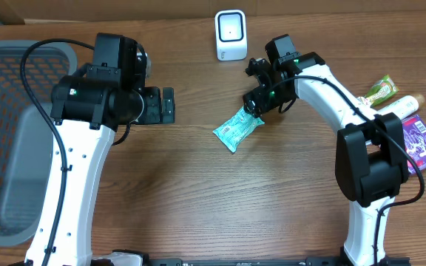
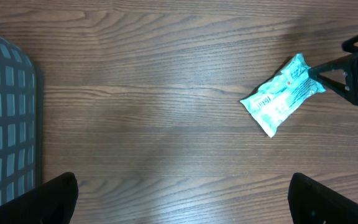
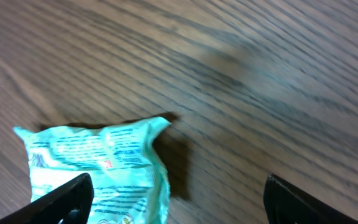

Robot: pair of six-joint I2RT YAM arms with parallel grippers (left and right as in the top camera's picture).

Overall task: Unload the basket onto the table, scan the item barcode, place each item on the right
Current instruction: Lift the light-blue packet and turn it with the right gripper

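Note:
My right gripper needs to shift because the teal packet's end [image 3: 104,168] lies beside one of its fingers. It should move its fingers over that end [image 3: 146,165] and pinch it before scanning.
The item, a teal snack packet [image 1: 237,129], lies flat on the wooden table; its printed side faces up and no barcode can be made out. The white scanner [image 1: 230,35] stands upright at the table's far edge. My right gripper [image 1: 254,109] is open just above the packet's upper right end. In the right wrist view the packet [image 3: 98,168] lies by the left finger [image 3: 64,199], with bare wood filling the rest of the gap of the right gripper [image 3: 179,208]. My left gripper [image 1: 157,106] is open over bare wood, well left of the packet [image 2: 283,94].
A grey mesh basket [image 1: 21,140] fills the left side of the table. At the right edge lie a green packet [image 1: 381,90], a pale bottle [image 1: 404,105] and a purple package [image 1: 422,142].

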